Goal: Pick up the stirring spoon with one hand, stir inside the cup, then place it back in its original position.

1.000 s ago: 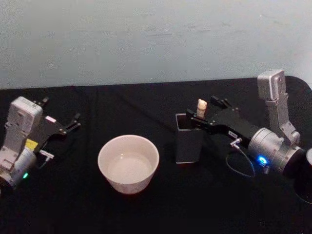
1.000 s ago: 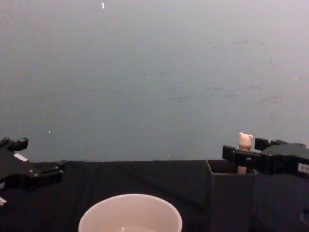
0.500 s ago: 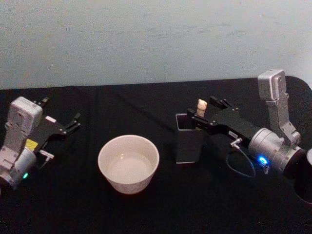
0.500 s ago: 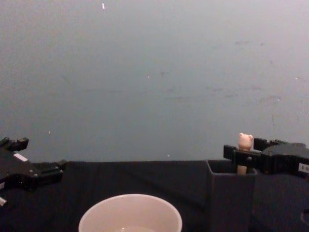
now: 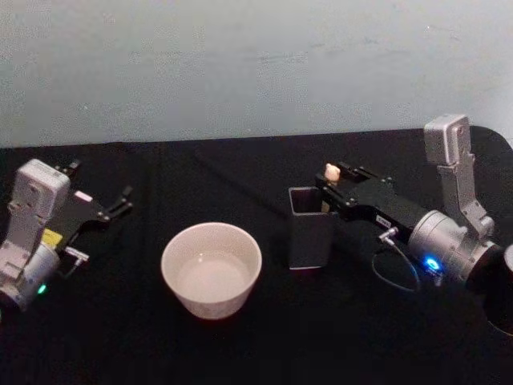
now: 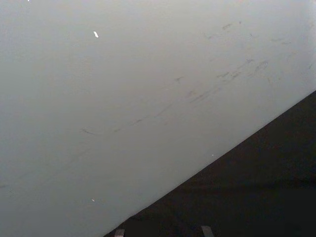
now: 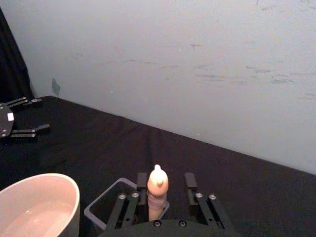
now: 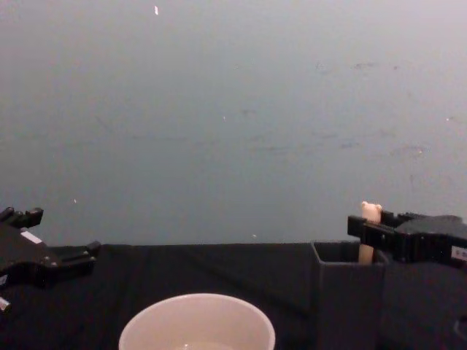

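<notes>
I expect the dark grey holder (image 8: 348,302) to tip slightly when I close my right gripper, because the cream handle (image 7: 157,201) stands by the holder's rim, nearer one finger.
The stirring spoon (image 5: 331,171) stands in the dark grey square holder (image 5: 309,241), its cream eared knob (image 8: 371,212) sticking up above the mouth. My right gripper (image 5: 336,181) is open around the handle (image 7: 157,190); one finger (image 7: 142,183) lies against it and the other stands apart. The spoon's bowl is hidden inside the holder (image 7: 98,210). Left of the holder sits the wide cream cup (image 5: 212,301), also seen low in the chest view as the cup (image 8: 197,302). My left gripper (image 5: 120,200) is parked open at the far left, away from both.
Black cloth covers the table (image 5: 240,176) up to a pale wall (image 5: 240,64). Open table lies between the cup (image 7: 71,197) and my left gripper (image 7: 34,116). A dark cable (image 5: 397,277) loops under my right wrist.
My right gripper has stayed in place, but its jaws have narrowed around the spoon's handle. The spoon stays in the holder. The left arm is still.
</notes>
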### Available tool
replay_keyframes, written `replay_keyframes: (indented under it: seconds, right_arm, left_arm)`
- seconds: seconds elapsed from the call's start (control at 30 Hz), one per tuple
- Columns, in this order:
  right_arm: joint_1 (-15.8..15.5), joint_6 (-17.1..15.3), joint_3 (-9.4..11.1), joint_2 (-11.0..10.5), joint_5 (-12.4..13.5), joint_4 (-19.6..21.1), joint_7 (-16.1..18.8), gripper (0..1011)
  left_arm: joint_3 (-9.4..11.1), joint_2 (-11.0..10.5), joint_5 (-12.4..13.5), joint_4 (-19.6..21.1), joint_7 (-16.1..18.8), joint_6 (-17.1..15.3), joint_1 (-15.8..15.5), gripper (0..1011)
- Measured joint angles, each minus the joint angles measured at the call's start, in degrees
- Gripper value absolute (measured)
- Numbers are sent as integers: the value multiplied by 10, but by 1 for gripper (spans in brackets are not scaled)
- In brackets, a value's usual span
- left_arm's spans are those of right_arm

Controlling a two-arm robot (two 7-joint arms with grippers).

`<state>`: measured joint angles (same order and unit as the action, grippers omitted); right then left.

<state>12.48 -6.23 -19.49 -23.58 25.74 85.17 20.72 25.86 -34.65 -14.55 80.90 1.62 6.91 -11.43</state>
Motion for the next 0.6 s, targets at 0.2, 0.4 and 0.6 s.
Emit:
replay_keyframes:
  seconds: [0.2,0.4,0.6]
  right_arm:
    - [0,0,0,0,0,0,0,343]
    - [0,0,0,0,0,0,0,209]
    - [0,0,0,0,0,0,0,209]
  left_arm:
    - [0,0,0,0,0,0,0,1001]
    - [0,0,0,0,0,0,0,1002]
    - [0,0,0,0,0,0,0,1001]
